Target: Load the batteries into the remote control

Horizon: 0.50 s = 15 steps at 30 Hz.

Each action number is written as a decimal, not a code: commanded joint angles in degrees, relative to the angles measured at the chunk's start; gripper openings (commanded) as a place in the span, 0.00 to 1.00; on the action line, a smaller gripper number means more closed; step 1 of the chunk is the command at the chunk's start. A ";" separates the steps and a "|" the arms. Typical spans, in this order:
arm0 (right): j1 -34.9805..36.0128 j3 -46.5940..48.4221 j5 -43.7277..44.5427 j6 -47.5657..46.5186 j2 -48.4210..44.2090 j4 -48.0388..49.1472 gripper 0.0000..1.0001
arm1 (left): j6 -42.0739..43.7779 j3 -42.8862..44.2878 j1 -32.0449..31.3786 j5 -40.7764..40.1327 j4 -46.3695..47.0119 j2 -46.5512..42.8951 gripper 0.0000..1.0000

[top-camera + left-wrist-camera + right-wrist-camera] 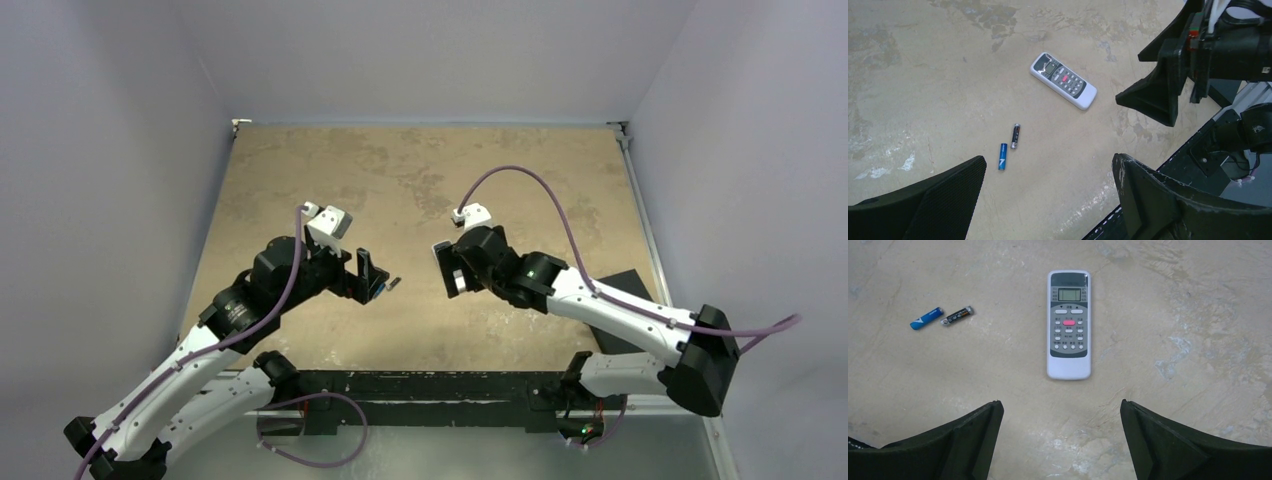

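The white remote control's narrow width [1069, 325] has the open fingers of my right gripper lined up across it, so the gripper should go on moving down until they are on either side of its lower end [1069, 368] before it closes.
The white remote control [1069, 325] lies face up on the tan table, screen end away from my right gripper. It also shows in the left wrist view [1063, 80] and is mostly hidden under the right gripper in the top view [458, 281]. The blue battery [926, 318] and the dark battery [956, 315] lie side by side, apart from the remote on its left. Both also show in the left wrist view, blue [1002, 156] and dark [1015, 136]. My left gripper [1048, 160] is open and empty, hovering near the batteries. My right gripper [1060, 402] is open and empty, just short of the remote's near end.
The two grippers face each other over the table's middle, left [372, 275] and right [447, 270]. A black block [625, 285] sits at the right edge behind the right arm. A black rail [430, 385] runs along the near edge. Walls close in on three sides.
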 commanded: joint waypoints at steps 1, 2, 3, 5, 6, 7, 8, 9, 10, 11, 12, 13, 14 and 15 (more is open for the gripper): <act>-0.07 3.39 -0.95 0.87 4.04 2.63 0.99 | 0.07 -0.09 -0.03 -0.47 1.45 -0.54 0.99; -0.08 3.70 -0.67 0.86 5.23 3.10 0.99 | 0.08 -0.10 -0.03 -0.47 1.44 -0.62 0.99; -0.20 4.05 -0.26 0.68 6.35 3.32 0.99 | 0.08 -0.10 -0.04 -0.45 1.44 -0.70 0.99; -0.52 4.78 0.43 0.60 8.56 3.71 0.99 | 0.08 -0.11 -0.09 -0.55 1.44 -0.89 0.99; -0.78 5.13 0.12 0.48 9.54 3.93 0.99 | 0.08 -0.14 -0.03 -0.56 1.51 -0.98 0.99; -1.05 5.41 -0.40 0.32 10.58 4.30 0.99 | 0.06 -0.10 -0.07 -0.56 1.46 -1.14 0.99; -1.28 5.68 -0.75 0.18 11.82 4.76 0.99 | 0.08 -0.18 -0.04 -0.56 1.44 -1.29 0.99; -1.57 5.91 -1.19 0.12 12.79 5.09 0.99 | 0.06 -0.23 -0.04 -0.56 1.48 -1.38 0.99; -1.91 6.12 -1.72 0.06 13.77 5.43 0.99 | 0.03 -0.23 -0.09 -0.53 1.52 -1.43 0.99; -2.24 6.38 -2.22 -0.07 14.61 5.85 0.99 | 0.08 -0.20 -0.09 -0.55 1.53 -1.50 0.99; -2.45 6.58 -2.70 -0.17 15.54 6.28 0.99 | 0.08 -0.16 -0.07 -0.51 1.45 -1.56 0.99; -2.71 6.86 -3.13 -0.33 16.43 6.62 0.99 | 0.08 -0.18 -0.06 -0.47 1.49 -1.60 0.99; -2.90 7.17 -3.50 -0.57 17.18 6.89 0.99 | 0.08 -0.22 -0.09 -0.46 1.49 -1.61 0.99; -3.15 7.35 -3.65 -0.57 17.98 7.13 0.99 | 0.03 -0.20 -0.09 -0.47 1.51 -1.69 0.99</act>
